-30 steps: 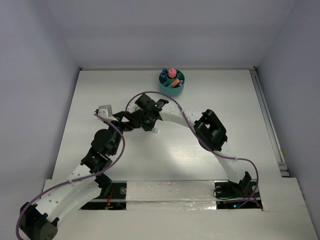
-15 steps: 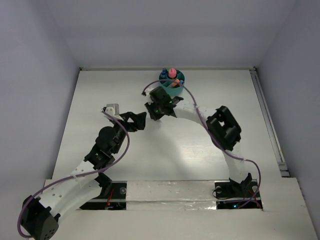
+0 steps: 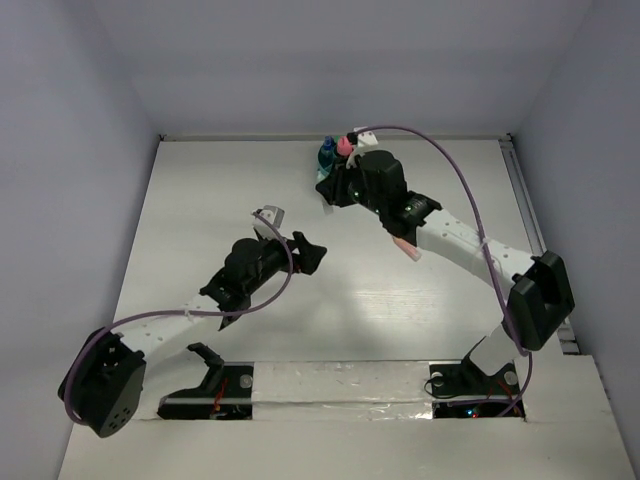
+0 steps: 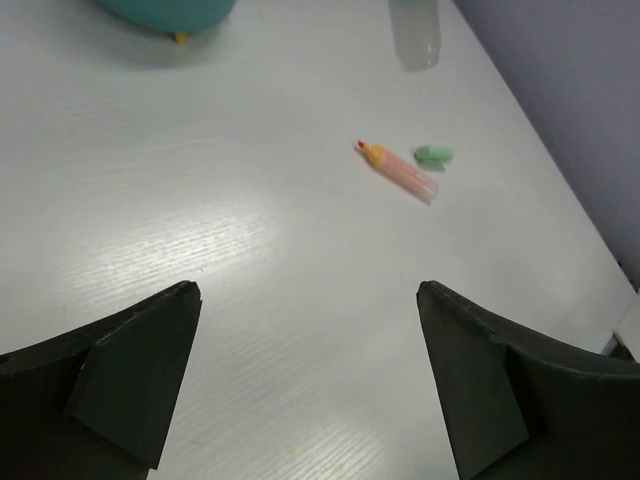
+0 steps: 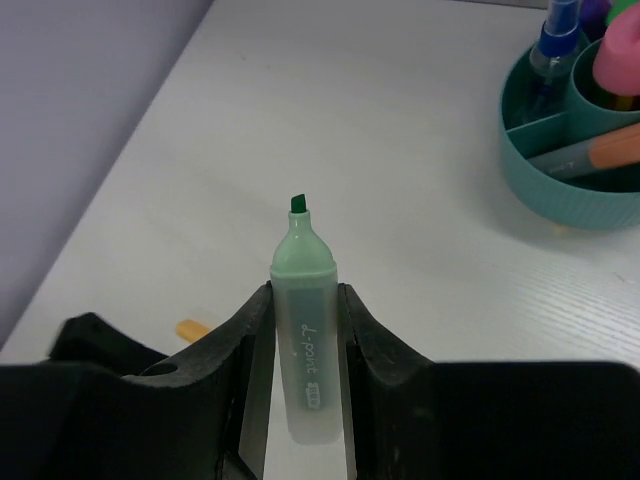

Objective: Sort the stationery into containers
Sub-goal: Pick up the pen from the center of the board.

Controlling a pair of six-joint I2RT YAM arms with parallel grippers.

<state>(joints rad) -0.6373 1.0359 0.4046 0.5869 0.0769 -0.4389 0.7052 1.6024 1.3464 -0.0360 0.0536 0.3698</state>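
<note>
I should pass the green highlighter from my right gripper to my left gripper because the green highlighter's tip (image 5: 298,204) is uncapped. My right gripper should then get the green cap (image 4: 434,155) next to the pink highlighter.
My right gripper (image 5: 303,295) is shut on an uncapped green highlighter (image 5: 303,330), tip pointing away, held above the table. The teal cup (image 5: 560,185) is ahead to its right; it holds a blue-capped item (image 5: 556,40), a pink cap (image 5: 618,55) and an orange-and-grey pen (image 5: 590,155). In the top view the right gripper (image 3: 333,188) hovers just in front of the cup (image 3: 326,158), which the arm mostly hides. My left gripper (image 4: 308,288) is open and empty over bare table, mid-table in the top view (image 3: 310,255). An uncapped pink highlighter (image 4: 398,170) and a green cap (image 4: 433,154) lie ahead of it.
The pink highlighter (image 3: 405,247) lies under the right forearm. A small orange piece (image 5: 192,328) lies on the table left of the right gripper. Another small orange bit (image 4: 180,38) sits at the cup's foot. Walls enclose the table at the back and sides.
The two grippers were together at mid-table. The right one has swung back to the cup with the green highlighter. The left one has drawn away to the right and is open.
</note>
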